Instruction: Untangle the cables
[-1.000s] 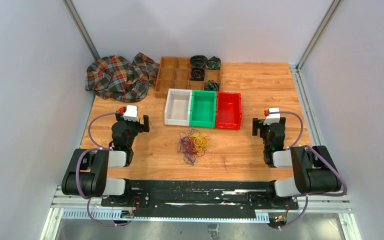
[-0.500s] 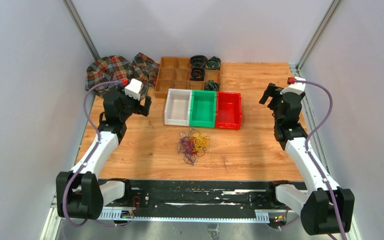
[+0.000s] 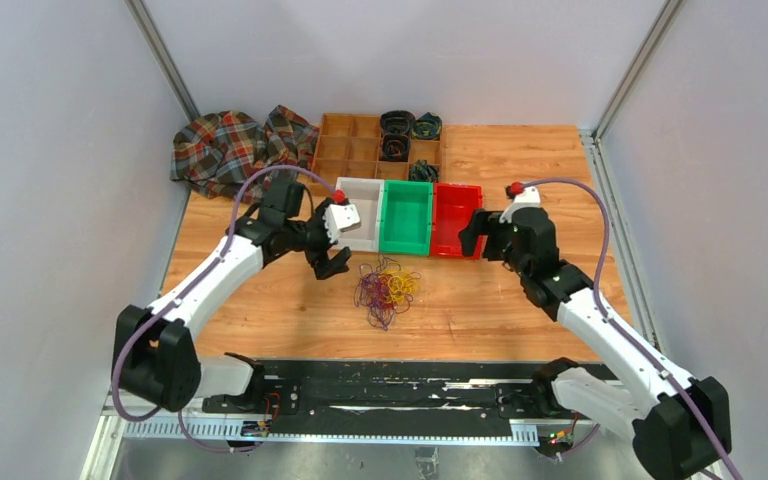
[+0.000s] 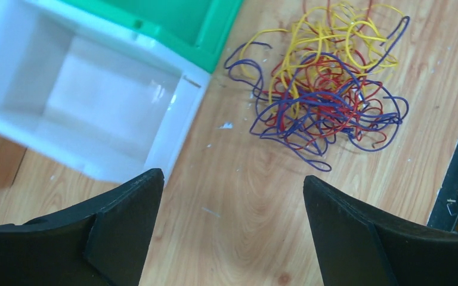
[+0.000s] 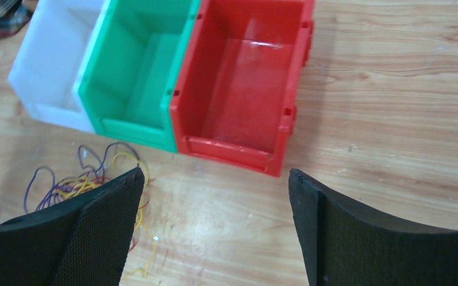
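Observation:
The purple cable (image 4: 281,102) will stretch long but stay caught in the red-and-yellow heap when I lift it, as its loops weave through the pieces of red cable (image 4: 340,106).
The cables (image 3: 387,290) are a tangled heap of thin yellow, red and purple strands on the wooden table, just in front of the bins. In the left wrist view the cables (image 4: 325,92) lie ahead and to the right of the jaws. In the right wrist view only the heap's edge (image 5: 89,176) shows at the left. My left gripper (image 3: 325,250) is open and empty, hovering left of the heap. My right gripper (image 3: 475,235) is open and empty, over the red bin's front right corner, right of the heap.
A white bin (image 3: 356,213), a green bin (image 3: 406,217) and a red bin (image 3: 457,219) stand side by side behind the cables. A wooden divided tray (image 3: 345,152) with dark coils sits further back. A plaid cloth (image 3: 235,150) lies at the back left.
Both arms have swung inward from the table's sides toward the middle. The left gripper has come next to the cables, the right one near the red bin. The cables have not moved.

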